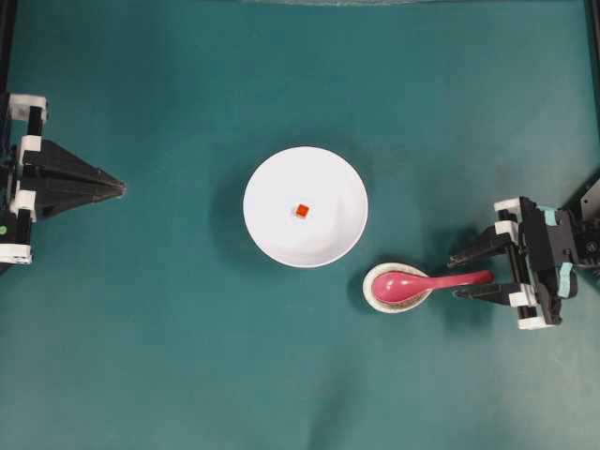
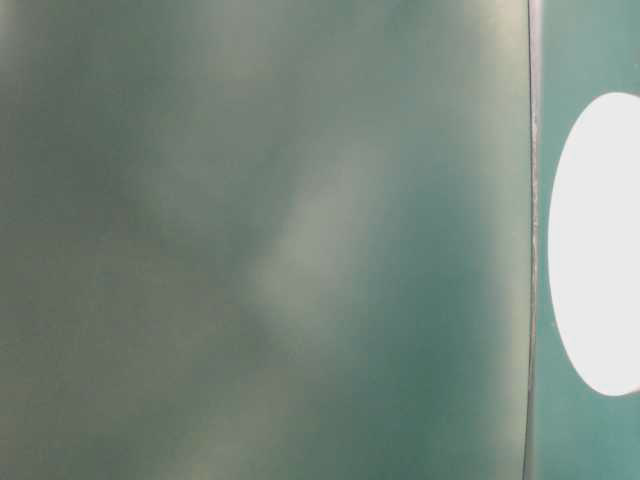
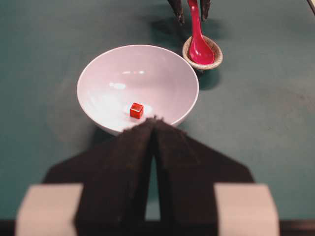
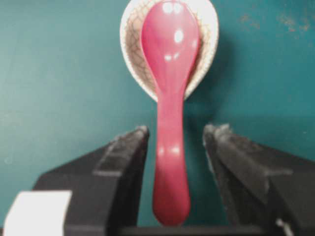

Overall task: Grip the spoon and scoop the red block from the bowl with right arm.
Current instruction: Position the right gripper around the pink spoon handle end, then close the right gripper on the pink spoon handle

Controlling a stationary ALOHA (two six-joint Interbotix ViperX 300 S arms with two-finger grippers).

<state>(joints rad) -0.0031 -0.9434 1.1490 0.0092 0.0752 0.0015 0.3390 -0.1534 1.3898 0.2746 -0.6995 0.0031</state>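
My right gripper needs to close on the pink spoon's handle before I can scoop the tiny red block [image 1: 302, 212], which lies alone on the white bowl's smooth bottom [image 1: 295, 234]. The block will slide up against the bowl's side when I scoop.
The white bowl [image 1: 272, 178] sits mid-table with the tiny red block [image 1: 301, 211] on its bottom, also seen as bowl [image 3: 98, 83] and block [image 3: 136, 110] in the left wrist view. The pink-red spoon [image 1: 431, 280] lies with its scoop in a small speckled dish and its handle pointing right. My right gripper [image 1: 457, 277] is open, its fingers [image 4: 123, 157] on either side of the spoon handle [image 4: 170, 147] with gaps on both sides, not touching it. At the left edge my left gripper [image 1: 120, 188] is shut and empty, its tip [image 3: 155, 120] aimed at the bowl.
The speckled oval dish [image 1: 379, 298] stands just right of and below the bowl, close to its rim; its rim [image 4: 129, 44] shows under the scoop. Teal cloth covers the table. The table-level view is blurred teal with a white oval [image 2: 600, 240] at its right.
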